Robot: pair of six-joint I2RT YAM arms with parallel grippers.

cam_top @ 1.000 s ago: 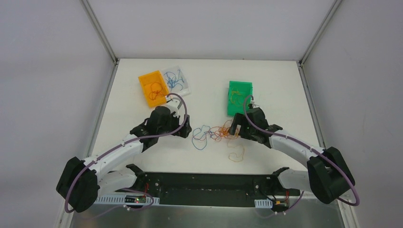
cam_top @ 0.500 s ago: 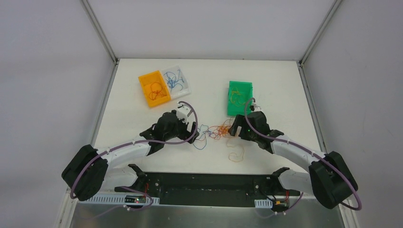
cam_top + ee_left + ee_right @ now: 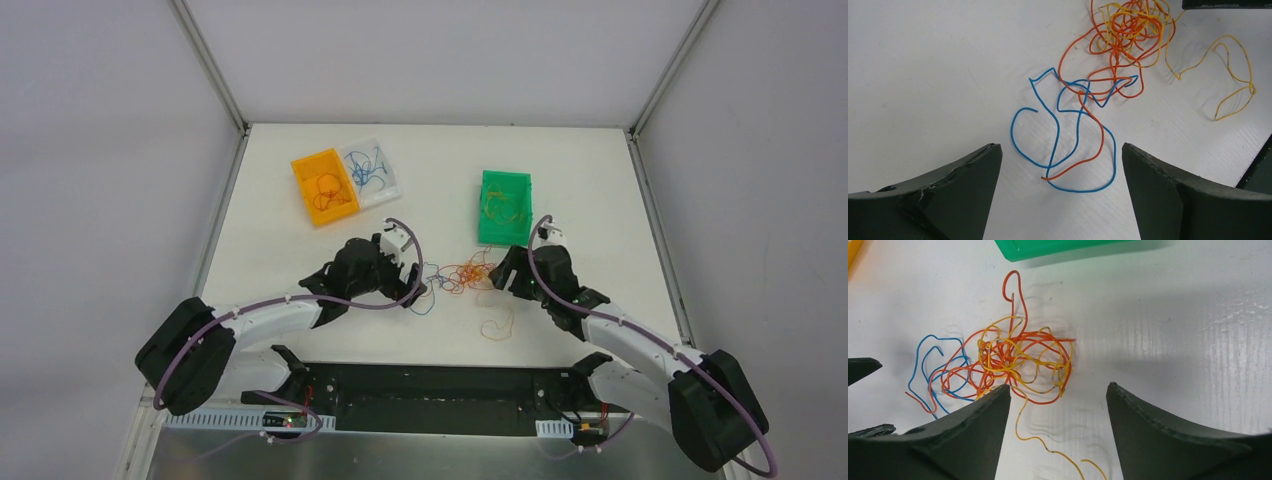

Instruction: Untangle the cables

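Note:
The heap point(image 3: 468, 272) will stretch out and stay tangled when I pull with both grippers, because orange-red cables wind through the yellow ones point(image 3: 1133, 31).
The cables point(image 3: 462, 280) lie in a tangled heap of orange-red and yellow strands mid-table, with blue loops trailing left and a yellow strand point(image 3: 497, 325) trailing toward the near edge. My left gripper point(image 3: 418, 285) sits at the heap's left side. It is open point(image 3: 1060, 150), and the blue cable point(image 3: 1081, 191) and an orange-red end point(image 3: 1071, 168) lie between its fingers, untouched. My right gripper point(image 3: 500, 272) is at the heap's right side, open point(image 3: 1058, 386). The tangle point(image 3: 1018, 357) lies just beyond its fingertips, and a yellow strand point(image 3: 1017, 424) runs beside its left finger.
At the back left an orange bin point(image 3: 300, 185) holds orange-red strands, and a clear bin point(image 3: 390, 190) beside it holds blue ones. A green bin point(image 3: 504, 177) with yellow strands stands behind the right gripper, its edge also showing in the right wrist view point(image 3: 1048, 247).
The left gripper has moved right, up to the blue loops. The right arm has swung nearer and higher beside the heap, and its jaws have narrowed a little.

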